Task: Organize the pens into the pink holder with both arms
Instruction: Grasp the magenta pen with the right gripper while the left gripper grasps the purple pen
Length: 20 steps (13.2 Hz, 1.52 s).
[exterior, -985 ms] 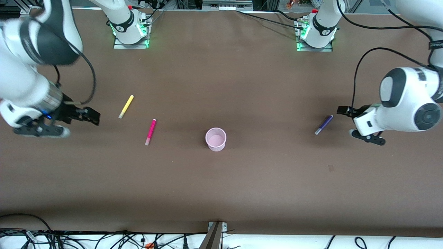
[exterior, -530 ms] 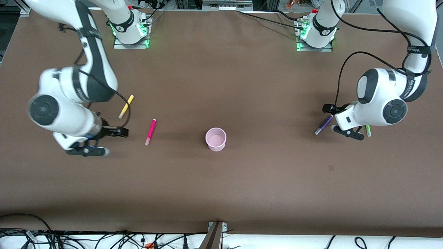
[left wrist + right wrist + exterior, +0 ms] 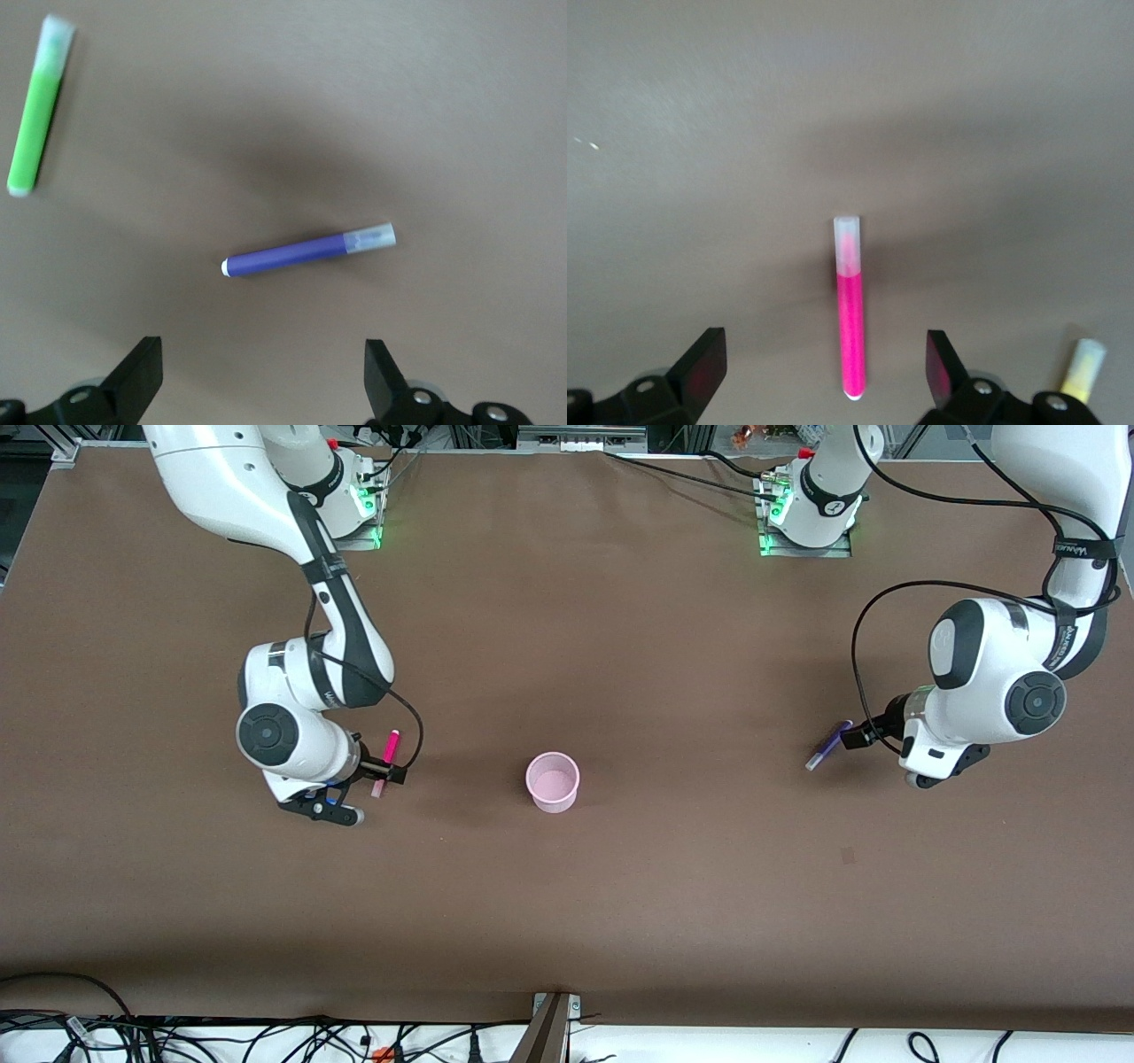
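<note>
The slim magenta pen [image 3: 391,748] will lean on the holder's rim when I lower it in, because the pink holder's opening [image 3: 553,776] is much wider than the pen.
The pink holder [image 3: 553,781] stands upright mid-table. A magenta pen [image 3: 390,743] [image 3: 850,319] lies toward the right arm's end. My right gripper [image 3: 388,769] [image 3: 824,367] hangs low over it, open, with the pen's coloured end between the fingers and untouched. A yellow pen [image 3: 1083,370] lies close beside it, hidden by the arm in the front view. Toward the left arm's end lies a purple pen [image 3: 826,747] [image 3: 306,252]. My left gripper [image 3: 856,737] [image 3: 264,372] is open and empty just beside it. A green pen [image 3: 35,111] lies nearby, hidden in the front view.
The brown table [image 3: 567,886] stretches bare around the holder. The two arm bases [image 3: 335,496] [image 3: 808,509] stand at the edge farthest from the front camera, and cables [image 3: 266,1041] run below the nearest edge.
The right arm swung in from the table's end past the yellow pen to the magenta one. The left arm came down closer to the purple pen and covers the green pen again. Both stayed open.
</note>
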### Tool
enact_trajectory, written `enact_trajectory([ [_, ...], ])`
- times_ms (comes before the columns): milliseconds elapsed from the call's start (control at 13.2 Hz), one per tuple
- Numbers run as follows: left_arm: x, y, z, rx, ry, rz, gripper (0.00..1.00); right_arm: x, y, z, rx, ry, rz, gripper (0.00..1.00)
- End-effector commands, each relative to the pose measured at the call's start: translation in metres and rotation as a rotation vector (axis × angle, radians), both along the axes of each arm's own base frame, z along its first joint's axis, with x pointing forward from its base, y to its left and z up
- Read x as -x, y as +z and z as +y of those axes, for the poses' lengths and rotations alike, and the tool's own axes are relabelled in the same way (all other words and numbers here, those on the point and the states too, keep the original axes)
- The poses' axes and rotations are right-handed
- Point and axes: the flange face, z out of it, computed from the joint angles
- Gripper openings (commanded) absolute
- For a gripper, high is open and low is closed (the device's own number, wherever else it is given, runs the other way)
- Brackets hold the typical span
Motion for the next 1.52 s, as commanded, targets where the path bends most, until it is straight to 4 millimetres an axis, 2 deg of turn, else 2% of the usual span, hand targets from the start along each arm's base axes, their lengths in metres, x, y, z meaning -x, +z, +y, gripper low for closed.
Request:
enact_trajectory([
  [0, 0.002, -0.003, 0.002, -0.055, 0.222, -0.008, 1.0, 0.015, -0.015, 0.0, -0.063, -0.077, -0.005, 0.97],
  [152, 0.001, -0.012, 0.006, -0.103, 0.394, -0.015, 1.0, 0.028, -0.037, -0.002, -0.06, -0.089, -0.01, 0.92],
  [303, 0.002, -0.042, 0.005, -0.172, 0.586, -0.021, 1.0, 0.039, -0.05, -0.009, -0.05, -0.097, 0.014, 0.87],
  [455, -0.001, -0.064, 0.012, -0.267, 0.766, -0.058, 1.0, 0.052, -0.058, -0.013, -0.043, -0.103, 0.044, 0.78],
  [606, 0.0, -0.079, 0.01, -0.322, 0.895, -0.058, 1.0, 0.065, -0.057, -0.019, -0.043, -0.109, 0.062, 0.69],
  [758, 0.001, -0.085, 0.004, -0.375, 1.096, -0.052, 1.0, 0.067, -0.058, -0.019, -0.043, -0.107, 0.065, 0.58],
  [833, -0.001, -0.085, 0.003, -0.38, 1.165, -0.065, 1.0, 0.065, -0.056, -0.02, -0.045, -0.107, 0.057, 0.49],
  [1061, -0.007, -0.082, 0.003, -0.352, 1.232, -0.112, 1.0, 0.058, -0.056, -0.018, -0.081, -0.132, 0.043, 0.21],
  [1212, 0.012, -0.096, -0.003, -0.309, 1.231, -0.153, 1.0, 0.055, -0.053, -0.018, -0.088, -0.136, 0.036, 0.03],
  [1288, 0.019, -0.094, -0.005, -0.285, 1.232, -0.18, 1.0, 0.054, -0.052, -0.018, -0.089, -0.135, 0.036, 0.0],
  [1439, 0.024, -0.092, -0.005, -0.284, 1.232, -0.182, 1.0, 0.047, -0.042, -0.014, -0.11, -0.143, 0.035, 0.0],
])
